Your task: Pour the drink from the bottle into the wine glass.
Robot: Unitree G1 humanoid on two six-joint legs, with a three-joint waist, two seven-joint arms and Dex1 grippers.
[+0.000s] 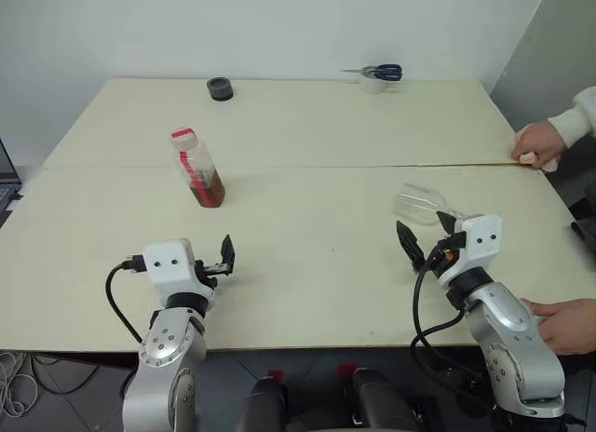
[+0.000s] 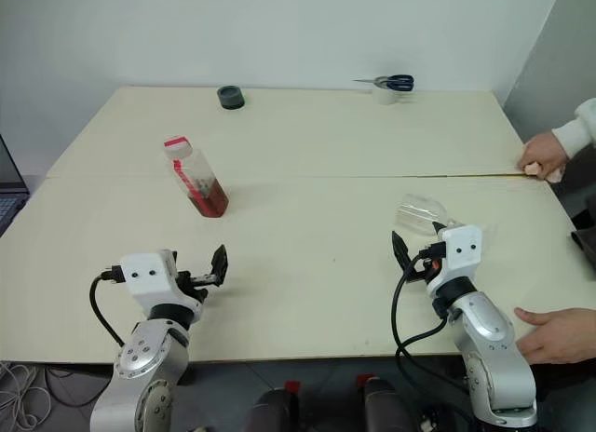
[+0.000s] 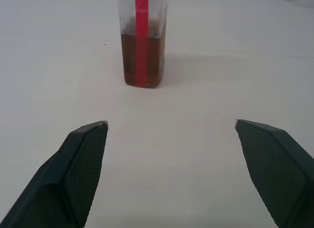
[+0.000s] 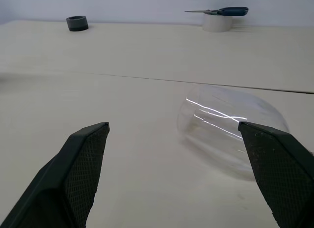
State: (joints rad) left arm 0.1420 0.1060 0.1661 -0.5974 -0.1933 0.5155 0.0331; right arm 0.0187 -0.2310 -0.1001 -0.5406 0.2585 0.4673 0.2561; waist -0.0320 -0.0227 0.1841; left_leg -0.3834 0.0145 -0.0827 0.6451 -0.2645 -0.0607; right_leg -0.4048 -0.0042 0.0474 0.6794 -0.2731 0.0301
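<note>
The red tape breaks (image 1: pixel 183 148) between the bottle's cap and its body, so the cap (image 1: pixel 183 137) will come off with a twist when my right gripper turns it.
The bottle (image 1: pixel 197 167) stands capped on the left half of the table, leaning a little in the head views, with the reddish-brown drink (image 3: pixel 142 61) filling its lower part. My left gripper (image 1: pixel 222 260) hovers open a short way in front of it, nothing between its fingers. The wine glass (image 1: pixel 419 204) lies on its side on the right half of the table. My right gripper (image 1: pixel 426 235) is open just in front of the glass bowl (image 4: pixel 230 129), apart from it.
A person's hand (image 1: pixel 538 145) rests on the table's right edge, and another hand (image 1: pixel 568 322) lies near the front right corner beside my right arm. A black tape roll (image 1: pixel 220 88) and scissors on a white roll (image 1: pixel 377 75) sit at the far edge. A seam (image 1: pixel 307 166) crosses the tabletop.
</note>
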